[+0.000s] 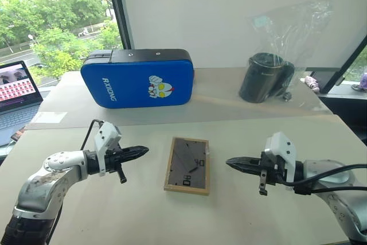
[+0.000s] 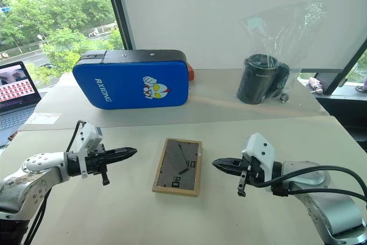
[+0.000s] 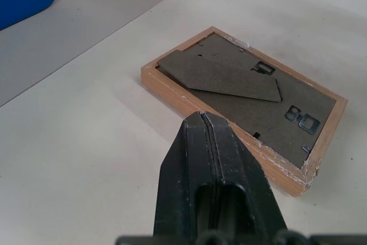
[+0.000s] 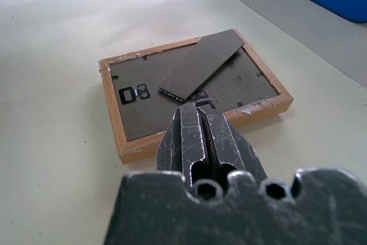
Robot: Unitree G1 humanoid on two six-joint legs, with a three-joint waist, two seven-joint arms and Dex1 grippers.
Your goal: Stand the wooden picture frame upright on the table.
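Observation:
My left gripper is to grip the wooden picture frame's side (image 1: 167, 178) while my right gripper first opens the fold-out stand (image 1: 184, 155), because the stand lies against the frame's back panel.
The wooden picture frame (image 1: 187, 165) lies flat, face down, on the pale table (image 1: 137, 216) between my two arms. Its dark back panel faces up, with the fold-out stand (image 3: 221, 78) lying against it and slightly raised at one end. My left gripper (image 1: 143, 151) hovers to the frame's left, shut and empty, pointing at the frame. To the frame's right my right gripper (image 1: 230, 163) is shut and empty too, aimed at it from the other side. Neither touches the frame (image 4: 189, 84). The picture side is hidden.
A blue padded case (image 1: 137, 77) stands at the back, behind the frame. A black cylinder in a clear plastic bag (image 1: 266, 77) sits at the back right. An open laptop (image 1: 17, 90) is at the far left, by the window.

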